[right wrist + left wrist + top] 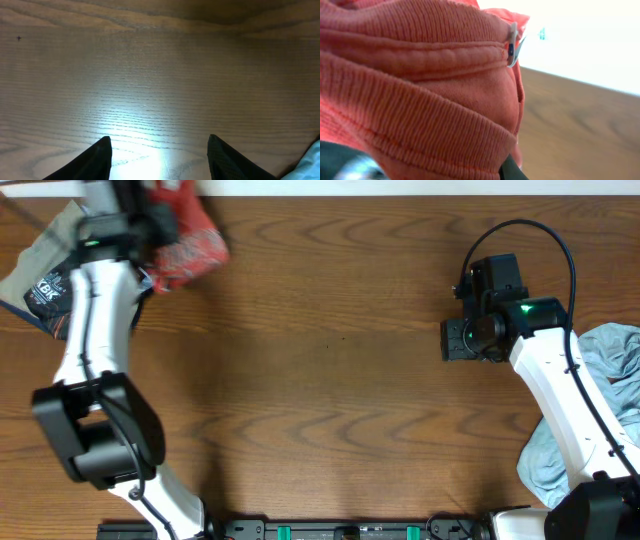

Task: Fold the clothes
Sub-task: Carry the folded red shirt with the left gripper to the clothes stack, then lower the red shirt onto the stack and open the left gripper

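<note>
I should keep moving my left gripper over the khaki-grey garment (42,265) and let go of the coral-red T-shirt (191,252) on top of it. The T-shirt is bunched up in my left gripper's fingers beside that garment.
The coral-red T-shirt (192,242) hangs bunched above the table's far left corner. My left gripper (158,224) is shut on it. In the left wrist view its ribbed red fabric (420,85) fills the left and middle of the frame and hides the jaws, apart from one dark finger (512,171). A pale blue-grey garment (612,365) lies crumpled at the right edge under my right arm, and its edge (311,161) shows in the right wrist view. My right gripper (456,340) (159,145) stands open over bare wood, holding nothing.
A khaki-grey garment with a dark printed patch (45,278) lies at the far left, partly under my left arm. The wooden table (330,370) lies between the two arms. A white wall (590,40) runs behind the far edge.
</note>
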